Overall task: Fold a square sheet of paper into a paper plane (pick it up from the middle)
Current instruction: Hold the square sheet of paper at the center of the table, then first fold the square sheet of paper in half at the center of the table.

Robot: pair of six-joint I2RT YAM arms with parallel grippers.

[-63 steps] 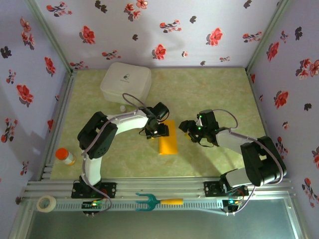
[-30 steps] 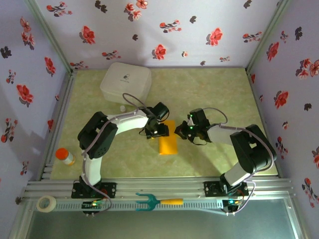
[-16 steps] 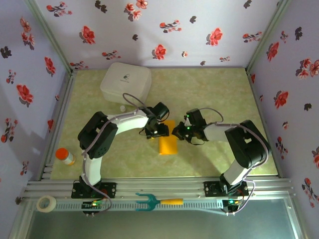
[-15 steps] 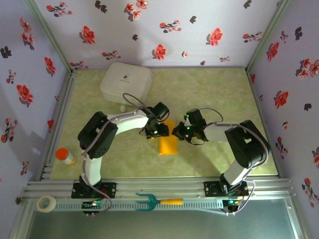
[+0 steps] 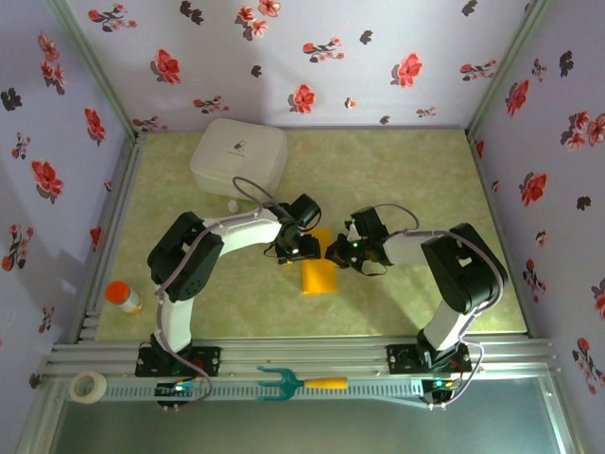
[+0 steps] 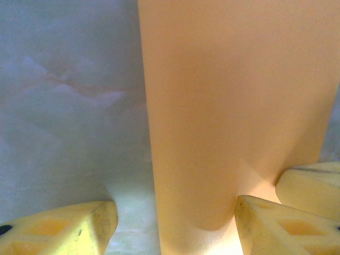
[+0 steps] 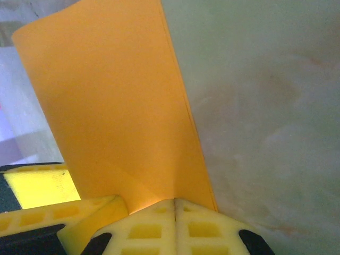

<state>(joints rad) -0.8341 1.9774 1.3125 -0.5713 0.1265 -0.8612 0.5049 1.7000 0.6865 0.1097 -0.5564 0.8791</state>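
My right gripper's tips (image 6: 279,183) are beside a dip in the orange-yellow paper (image 6: 212,122), so I should expect a loose, open gap hidden between the paper's folded layers.
The orange-yellow sheet of paper (image 5: 319,272) lies on the table mat, folded into a narrow rectangle. My left gripper (image 5: 301,248) is at its far left corner, open. In the left wrist view the left gripper (image 6: 172,218) straddles the paper's (image 6: 234,106) left edge, with one finger (image 6: 64,228) on the mat and the other (image 6: 276,223) on the paper. My right gripper (image 5: 336,253) meets the paper's far right edge. In the right wrist view the right gripper (image 7: 175,201) is shut, its tips resting on the paper (image 7: 117,106), which bends slightly in front of them.
A white lidded box (image 5: 238,156) stands at the back left. An orange-capped bottle (image 5: 123,296) is by the left rail. A tape roll (image 5: 88,386) and a teal fork-like tool (image 5: 298,383) lie on the front rail. Flowered walls (image 5: 57,142) enclose the table.
My right gripper has closed and moved left until its tips reach the paper's right edge. The left arm and the paper have not moved.
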